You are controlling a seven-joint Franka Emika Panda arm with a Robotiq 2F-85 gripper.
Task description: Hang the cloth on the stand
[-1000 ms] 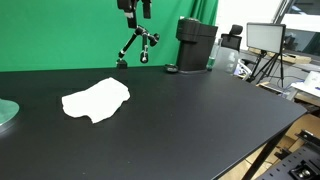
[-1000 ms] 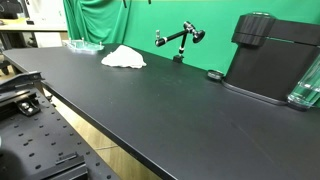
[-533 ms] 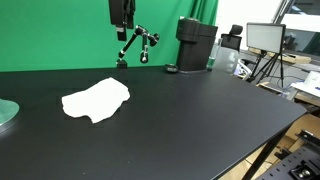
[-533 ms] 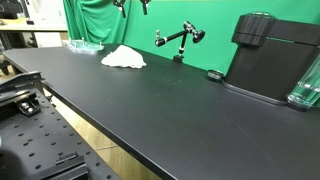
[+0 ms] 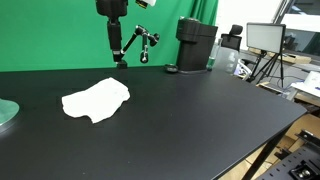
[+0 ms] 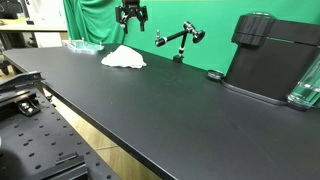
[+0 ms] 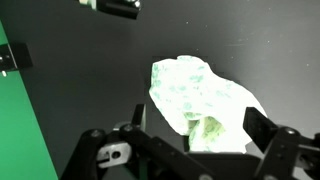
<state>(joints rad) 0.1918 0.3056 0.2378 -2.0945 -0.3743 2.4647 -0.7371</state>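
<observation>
I expect the white cloth (image 5: pixel 97 100) to droop open below my gripper with its edges hanging loose when I pick it up, because a soft fold (image 7: pixel 207 129) crumples its middle.
A crumpled white cloth (image 5: pixel 96 100) lies flat on the black table; it also shows in the other exterior view (image 6: pixel 123 57) and fills the middle of the wrist view (image 7: pixel 205 100). The stand (image 5: pixel 138 46) is a small black jointed arm with silver knobs at the table's back, also seen in an exterior view (image 6: pixel 180 39) and at the wrist view's top edge (image 7: pixel 112 6). My gripper (image 5: pixel 116 48) (image 6: pixel 131 22) hangs open and empty well above the cloth, between cloth and stand. In the wrist view its fingers frame the cloth (image 7: pixel 198 135).
A black coffee machine (image 5: pixel 196 44) stands at the back beside the stand (image 6: pixel 272 55). A small black disc (image 6: pixel 214 74) lies by it. A glass dish (image 5: pixel 6 112) sits at the table's edge. A green backdrop (image 5: pixel 60 30) rises behind.
My gripper has moved sideways from above the stand toward the cloth and has come lower. The cloth and the stand have not moved.
</observation>
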